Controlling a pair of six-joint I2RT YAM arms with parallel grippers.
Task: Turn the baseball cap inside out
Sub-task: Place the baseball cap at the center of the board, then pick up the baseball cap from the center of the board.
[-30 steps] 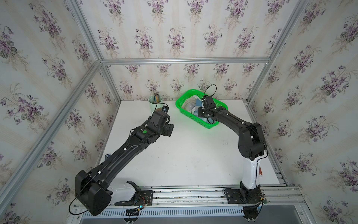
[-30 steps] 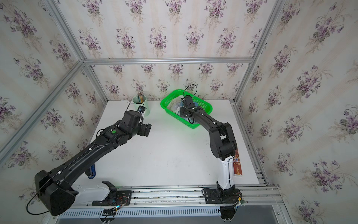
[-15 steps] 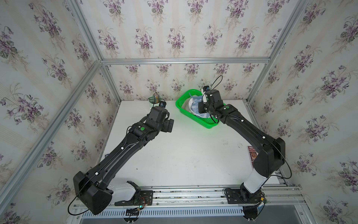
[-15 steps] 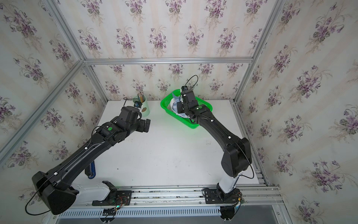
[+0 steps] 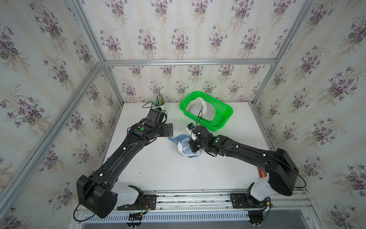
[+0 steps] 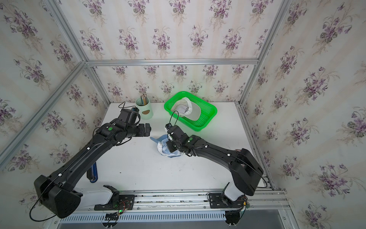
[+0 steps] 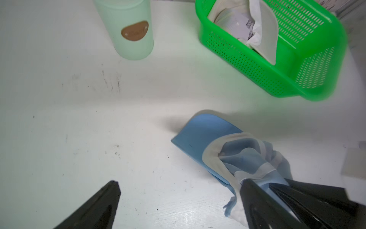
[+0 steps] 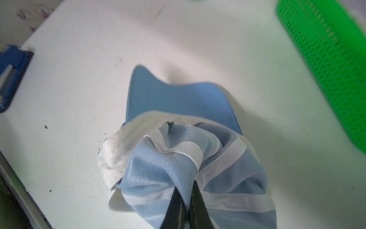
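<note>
The cap's top (image 5: 186,146) is full of loose folds behind its smooth curved brim (image 5: 175,139), so the cap's top will hang open below the brim when I pick the cap up.
The light blue baseball cap (image 5: 184,145) (image 6: 162,146) lies crumpled on the white table in front of the basket. Its white inner bands (image 8: 233,152) show and its brim (image 7: 204,130) points toward the left arm. My right gripper (image 8: 186,190) is shut on a fold of the cap's crown fabric, and in both top views it shows dark against the cap. Just left of the brim, my left gripper (image 5: 170,128) (image 6: 147,128) (image 7: 179,182) stands wide open and holds nothing. One of its fingers (image 7: 257,198) is next to the cap's edge.
A green basket (image 5: 217,126) (image 6: 202,126) at the back holds a white cap (image 5: 200,109). A pale green pencil cup (image 6: 145,111) stands at the back left. A blue tool (image 6: 93,172) lies by the left edge. A red card (image 5: 262,174) lies at the right edge.
My right gripper has carried the blue cap out of the green basket and down onto the middle of the table. The left gripper has shifted slightly to the left and stayed open.
</note>
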